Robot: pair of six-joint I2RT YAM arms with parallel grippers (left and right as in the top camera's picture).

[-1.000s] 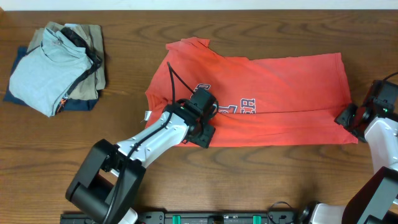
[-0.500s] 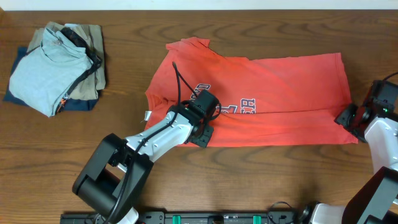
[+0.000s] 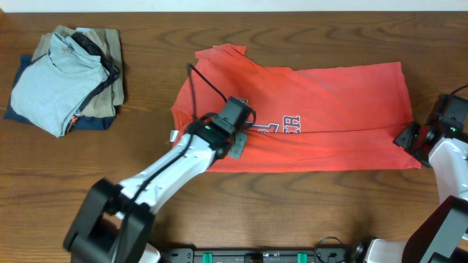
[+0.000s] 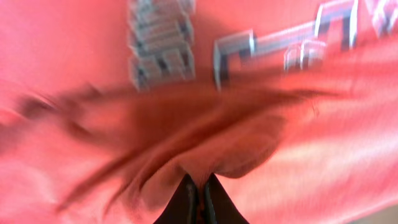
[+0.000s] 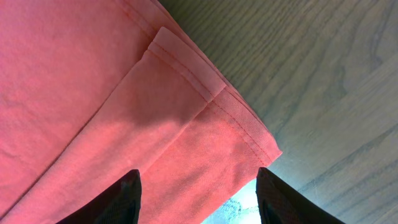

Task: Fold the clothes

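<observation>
The T-shirt's flap bunches (image 3: 253, 139) at my left gripper and the flap's opposite hem corner (image 5: 169, 55) is lying loose, so my right gripper should grab that hem corner before my left gripper pulls.
The coral-red T-shirt (image 3: 336, 102) lies spread across the middle of the table, its navy lettering (image 3: 284, 126) showing near the lower fold. My left gripper (image 3: 238, 142) is raised a little above the shirt just left of the lettering and is shut on a pinched ridge of its fabric. In the left wrist view the gripper (image 4: 200, 191) has its dark tips together with red cloth (image 4: 74, 62) bunched up between them. My right gripper (image 3: 410, 139) stands open at the shirt's lower right corner. In the right wrist view the gripper (image 5: 198, 182) straddles that hemmed corner (image 5: 242, 134).
A stack of folded garments (image 3: 66, 80), light blue on top with tan and navy beneath, sits at the far left. The dark wooden table (image 3: 307, 204) shows along the front and beside the shirt corner (image 5: 323, 68). A small white tag (image 3: 174, 135) pokes out at the shirt's left edge.
My left gripper has shut on the shirt fabric and drawn slightly back and left, bunching the cloth. The right arm has not moved.
</observation>
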